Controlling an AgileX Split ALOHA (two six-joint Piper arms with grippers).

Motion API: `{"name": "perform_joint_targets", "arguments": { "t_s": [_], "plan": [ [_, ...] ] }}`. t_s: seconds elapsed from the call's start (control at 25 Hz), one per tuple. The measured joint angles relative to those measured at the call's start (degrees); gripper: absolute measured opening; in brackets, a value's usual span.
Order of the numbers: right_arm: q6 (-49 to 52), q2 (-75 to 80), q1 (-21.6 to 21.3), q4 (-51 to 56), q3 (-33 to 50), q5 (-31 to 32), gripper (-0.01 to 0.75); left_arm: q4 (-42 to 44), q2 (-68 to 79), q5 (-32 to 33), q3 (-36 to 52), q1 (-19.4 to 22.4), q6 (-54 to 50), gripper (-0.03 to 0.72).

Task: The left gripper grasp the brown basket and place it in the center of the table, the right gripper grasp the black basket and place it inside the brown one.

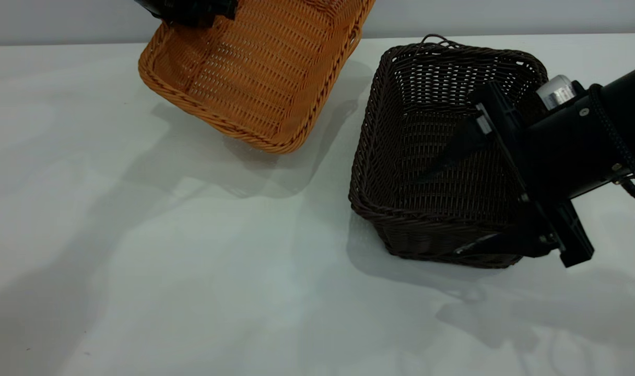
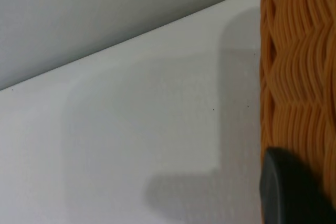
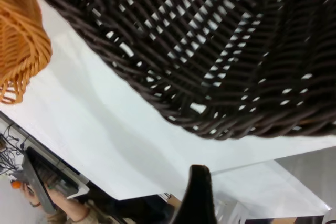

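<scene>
My right gripper should first raise the black basket clear by its near side (image 1: 462, 219), as the black basket juts (image 1: 366, 178) into the brown basket's place at the table's center.
The brown basket (image 1: 260, 68) hangs tilted above the far part of the white table (image 1: 192, 287), its lower corner close to the surface. My left gripper (image 1: 192, 11) is at the top edge of the exterior view, shut on the basket's upper rim. In the left wrist view one finger (image 2: 289, 192) lies against the orange weave (image 2: 299, 66). The black basket (image 1: 443, 156) stands at the right. My right gripper (image 1: 443, 214) is open and straddles its near right corner, with one finger inside and one outside the wall. The right wrist view shows the dark weave (image 3: 220, 51) and one fingertip (image 3: 198, 182).
A grey wall (image 1: 505, 15) runs behind the table. The brown basket's shadow falls on the table's middle. In the right wrist view, a person's arm and some equipment (image 3: 52, 192) show beyond the table edge, and the brown basket's corner (image 3: 18, 51) is near the black one.
</scene>
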Motion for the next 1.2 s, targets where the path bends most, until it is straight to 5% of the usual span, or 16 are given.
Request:
{"name": "perform_joint_targets", "arguments": {
  "t_s": [0.2,0.64,0.92,1.12,1.2],
  "plan": [
    [-0.89,0.92,1.45,1.30,0.00,-1.55,0.573,0.05,0.00,0.00,0.00,0.00,0.00,0.090],
    [-2.95,4.67,1.63,3.57,-3.56,-15.76,0.550,0.06,0.00,0.07,0.00,0.00,0.00,0.090],
    [-5.22,4.79,-2.64,3.65,-6.26,-23.84,0.319,0.17,-2.41,5.90,0.00,0.00,0.04,0.090],
    [-11.28,5.02,-10.37,4.78,-7.99,-24.20,0.105,0.17,-5.32,14.22,0.00,0.00,1.41,0.090],
    [-15.22,5.14,-13.40,4.26,-8.97,-23.93,0.086,0.11,-6.23,18.65,0.00,0.08,2.94,0.090]
  ]
}}
